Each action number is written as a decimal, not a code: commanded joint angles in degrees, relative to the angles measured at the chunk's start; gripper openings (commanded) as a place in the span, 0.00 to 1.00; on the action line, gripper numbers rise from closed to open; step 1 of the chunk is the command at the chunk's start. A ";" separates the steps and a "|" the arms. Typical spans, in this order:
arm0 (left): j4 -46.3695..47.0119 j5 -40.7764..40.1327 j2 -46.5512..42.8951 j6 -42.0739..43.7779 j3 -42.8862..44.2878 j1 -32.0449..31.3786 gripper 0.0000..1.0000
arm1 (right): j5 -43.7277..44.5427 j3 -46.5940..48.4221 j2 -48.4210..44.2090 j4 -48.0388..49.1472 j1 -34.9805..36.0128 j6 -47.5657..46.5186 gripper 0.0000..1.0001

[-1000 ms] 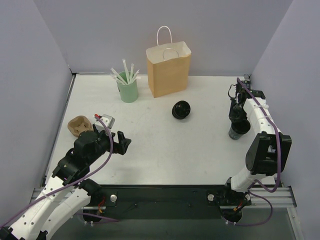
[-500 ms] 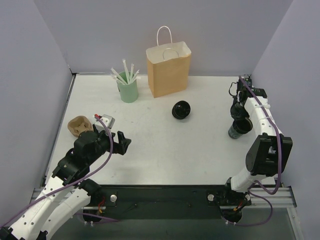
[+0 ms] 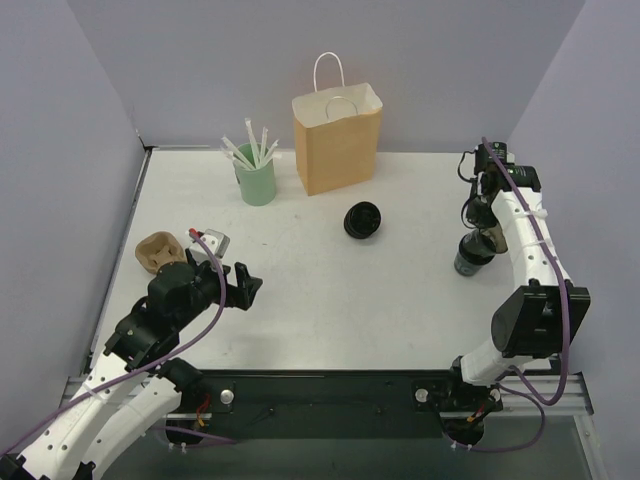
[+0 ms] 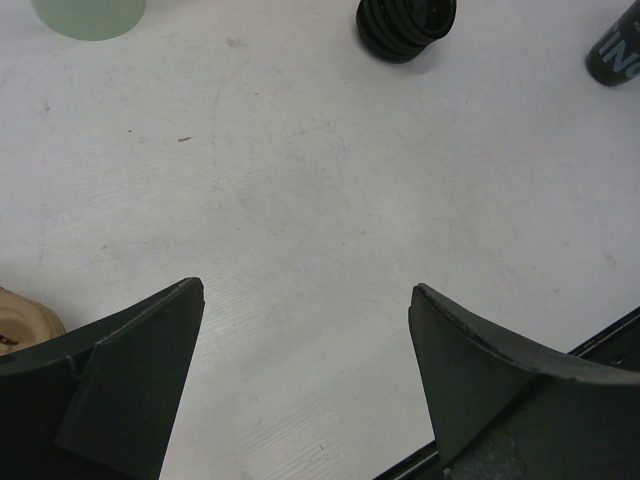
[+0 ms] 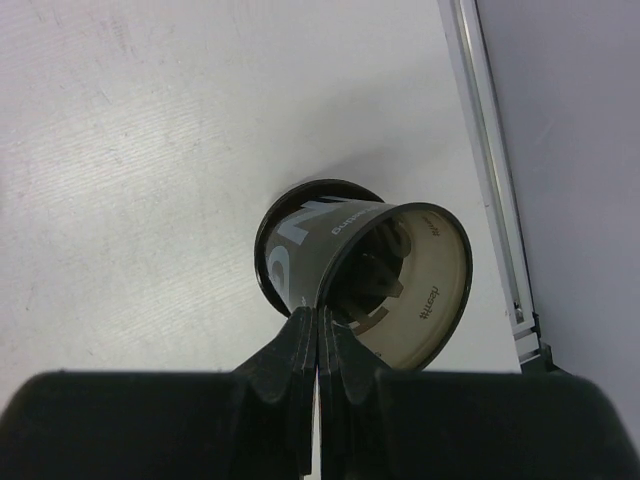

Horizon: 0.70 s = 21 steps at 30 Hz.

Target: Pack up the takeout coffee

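The robot's right gripper is pinching only the upper cup's rim (image 5: 337,258), and the upper cup's base is inside the lower cup (image 3: 469,262), so the gripper should go on pulling until the upper cup comes loose.
The takeout coffee cup (image 3: 471,256) is black with white lettering and stands at the table's right side. In the right wrist view the cup (image 5: 330,240) is tilted, its cream inside facing the camera. My right gripper (image 5: 318,322) is shut on the near rim, one finger inside and one outside. From above, the right gripper (image 3: 477,238) reaches down onto the cup from the far side. A stack of round black lids (image 3: 362,219) stands mid-table, apart from both arms. My left gripper (image 4: 305,290) hovers open over bare table at the near left, its jaws wide and empty. The lids (image 4: 405,22) show at that view's top edge.
A brown paper bag (image 3: 337,140) with white handles stands open at the back. A mint-green cup of white straws (image 3: 256,178) is to its left. A brown pulp carrier (image 3: 158,250) lies at the left edge, just behind the left gripper (image 3: 248,283). The table's metal edge rail (image 5: 490,170) runs close right of the cup.
The right wrist has risen a little, and the cup in its grip has shifted slightly right and back and tipped, coming out of a second cup. The left arm has not moved.
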 commanded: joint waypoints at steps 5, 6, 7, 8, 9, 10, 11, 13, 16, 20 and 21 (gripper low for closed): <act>0.43 0.00 -0.70 0.26 2.68 -0.25 0.94 | 4.30 8.44 -4.28 -9.10 3.15 0.26 0.00; 0.43 -0.17 -0.61 0.35 2.59 -0.25 0.94 | 4.30 9.05 -4.37 -9.72 4.30 0.17 0.00; 0.35 -0.43 -0.87 0.26 2.85 -0.25 0.94 | 4.47 9.84 -4.28 -9.98 5.09 0.08 0.00; 0.26 -0.96 -1.13 0.26 2.77 -0.25 0.94 | 4.65 10.37 -4.28 -10.25 5.88 0.17 0.00; 0.00 -2.18 -1.48 0.26 2.85 -0.25 0.94 | 4.82 10.64 -4.46 -10.86 7.89 0.17 0.00; -0.01 -2.89 -2.10 0.26 2.94 -0.25 0.94 | 4.39 10.90 -4.63 -10.95 8.78 0.17 0.00; -0.09 -3.51 -2.54 0.09 2.86 -0.16 0.94 | 4.04 10.90 -4.81 -10.87 9.92 0.34 0.00; -0.44 -6.32 -3.85 -0.26 2.85 -0.16 0.94 | 4.65 10.64 -5.68 -11.22 13.77 0.61 0.00; -0.80 -9.22 -5.26 -0.70 2.85 -0.16 0.94 | 2.90 8.01 -8.05 -11.04 15.90 1.75 0.00; 0.08 -8.79 -6.15 -0.97 2.24 -0.16 0.94 | -2.64 0.20 -11.39 -3.34 15.82 2.54 0.10; -0.01 -8.70 -6.06 -0.97 2.15 -0.16 0.94 | -4.56 -3.91 -12.79 -1.13 15.73 1.67 0.14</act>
